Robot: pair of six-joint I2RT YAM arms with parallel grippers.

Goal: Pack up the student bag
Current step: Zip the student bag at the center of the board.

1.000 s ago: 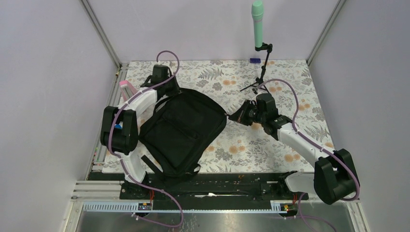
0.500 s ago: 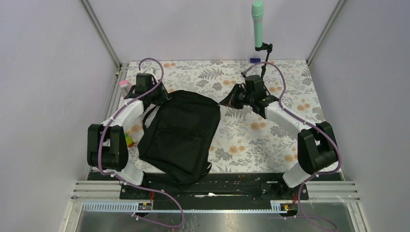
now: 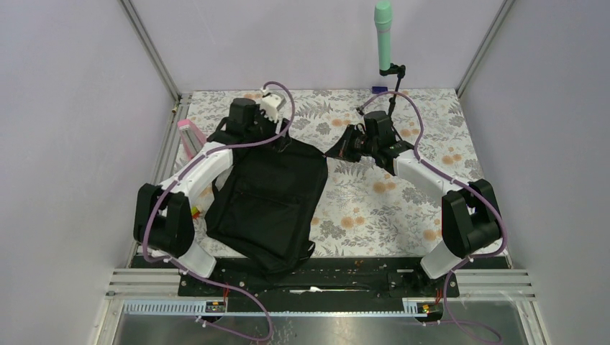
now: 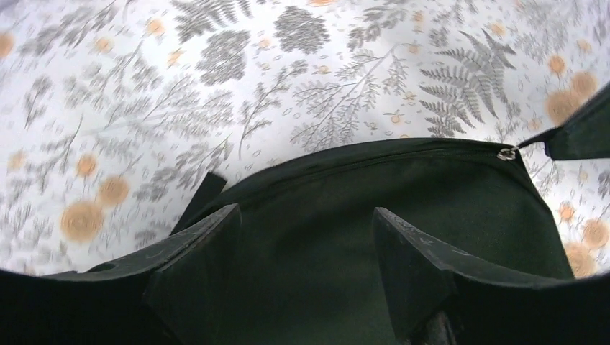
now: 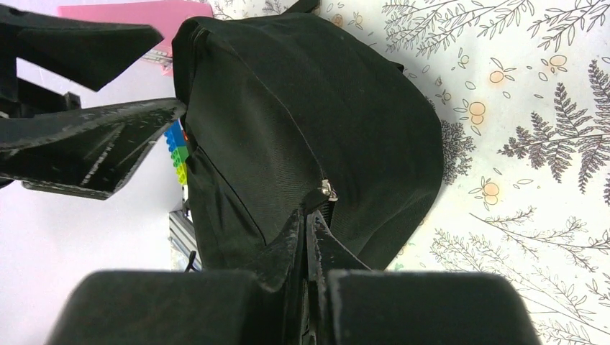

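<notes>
The student bag is lying flat past the table's near edge point(image 3: 275, 260), so I expect the whole bag to slide and turn when I pull its top edge point(image 3: 308, 146).
The student bag point(image 3: 270, 201) is a black fabric backpack lying flat on the flowered table, its top edge pointing away from the arm bases. My left gripper point(image 4: 306, 212) hovers open just above the bag's top panel point(image 4: 403, 201), with nothing between its fingers. In the top view it sits near the bag's far edge point(image 3: 282, 142). My right gripper point(image 5: 311, 217) is shut on the black pull tab of the zip slider point(image 5: 329, 190) at the bag's top right corner point(image 3: 327, 154). The zip along the top edge looks closed.
A pink flat object point(image 3: 188, 136) leans at the table's left edge. Coloured toy bricks point(image 3: 193, 210) lie half hidden beside the bag's left side. A green microphone point(image 3: 383, 36) on a small stand point(image 3: 388, 108) is at the back, with a small blue item point(image 3: 379, 90) beside it.
My left gripper let go at the bag's left top corner, opened, and moved right over the top panel. The right gripper stayed shut on the pull tab, still for the last half second.
</notes>
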